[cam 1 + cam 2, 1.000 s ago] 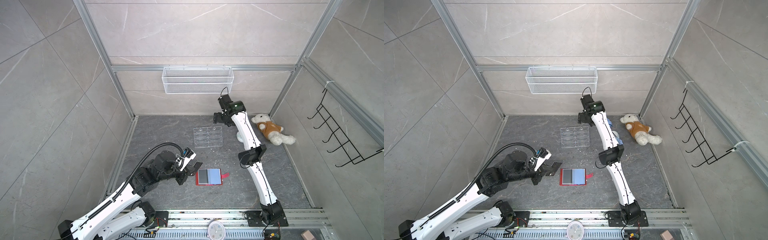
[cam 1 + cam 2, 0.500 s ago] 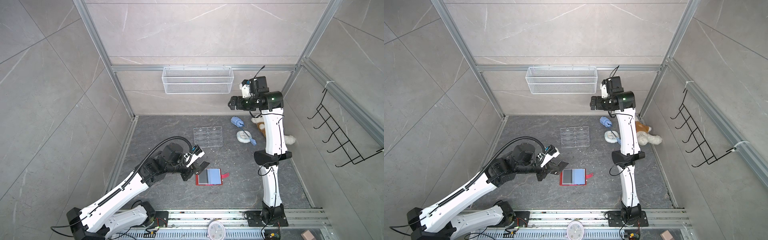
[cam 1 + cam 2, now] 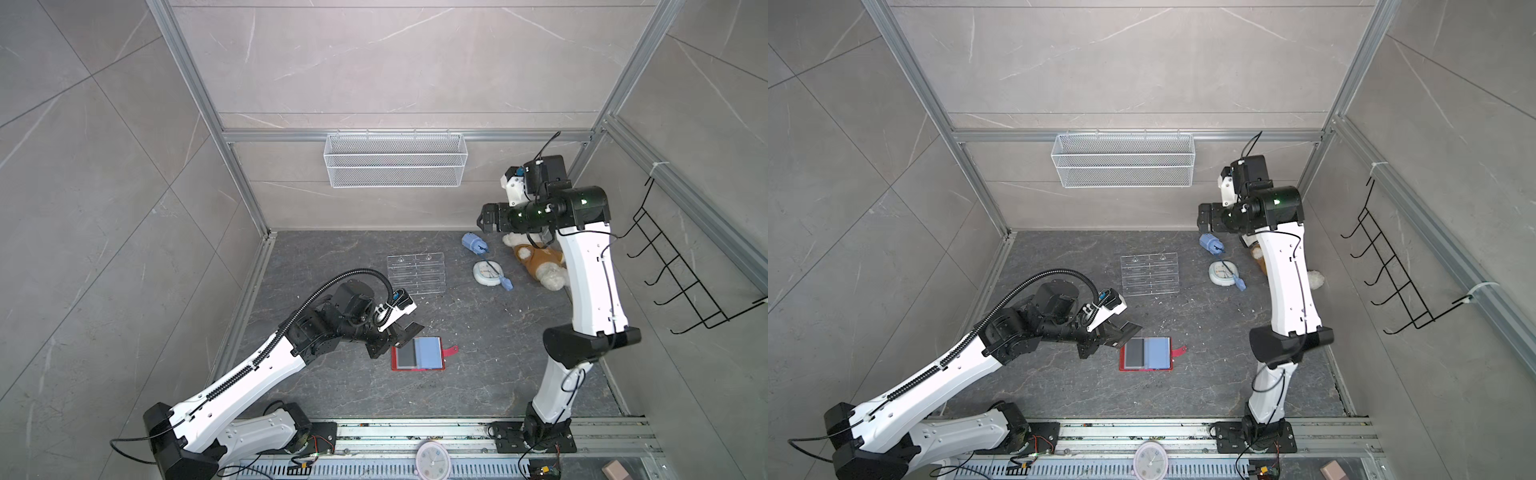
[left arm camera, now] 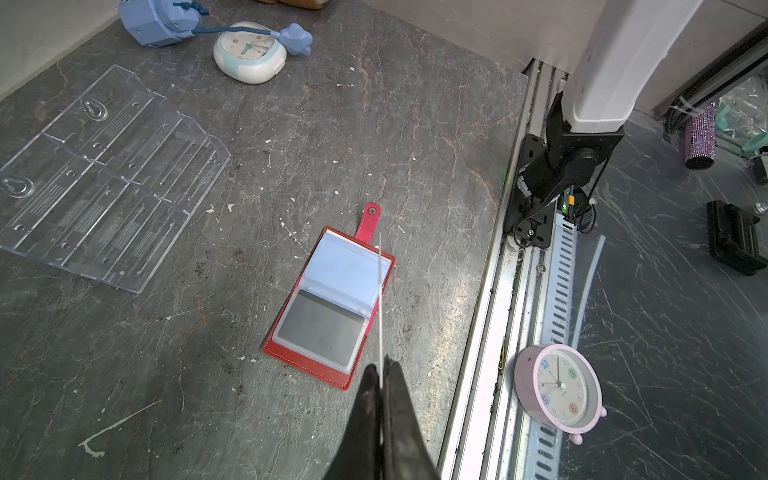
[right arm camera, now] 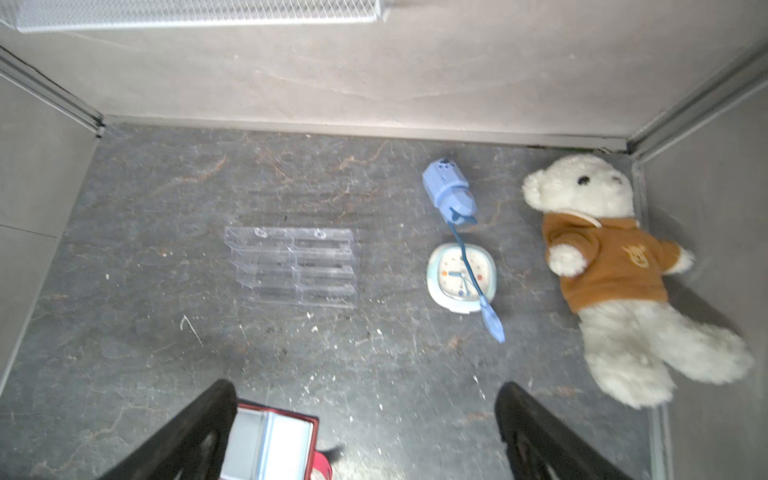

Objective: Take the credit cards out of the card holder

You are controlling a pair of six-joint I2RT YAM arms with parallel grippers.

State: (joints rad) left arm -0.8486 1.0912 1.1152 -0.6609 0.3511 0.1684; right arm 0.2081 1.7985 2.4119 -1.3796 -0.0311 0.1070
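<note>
I should now move my right gripper toward that end [image 3: 413, 330] until both fingers straddle it, because the black credit card's loose end [image 3: 1131, 331] sticks out clear of my left gripper.
The red card holder [image 3: 436, 368] lies open on the dark floor, snap tab to the right, a pale blue page on its right half. One dark credit card [image 3: 405, 355] sits in its left clear sleeve [image 4: 320, 328]. My left gripper [image 3: 395, 334] hovers just off the holder's upper left corner, shut on a second black credit card [image 3: 410, 330]. The left wrist view shows that card edge-on [image 4: 380, 299] between the closed fingers of the left gripper [image 4: 382, 365]. My right gripper [image 3: 482, 219] hangs high at the back right, open and empty [image 5: 365, 415].
A clear acrylic stand [image 3: 416, 274] lies behind the holder. A blue toy [image 3: 473, 243], a pale blue clock [image 3: 486, 273] and a teddy bear [image 3: 536, 262] lie at the back right. A pink clock [image 3: 432, 461] rests on the front rail. A wire basket [image 3: 395, 166] hangs on the back wall.
The right arm swung from above the acrylic stand up and to the back right, uncovering the toys. My left gripper carried its card a little to the right, closer to the holder.
</note>
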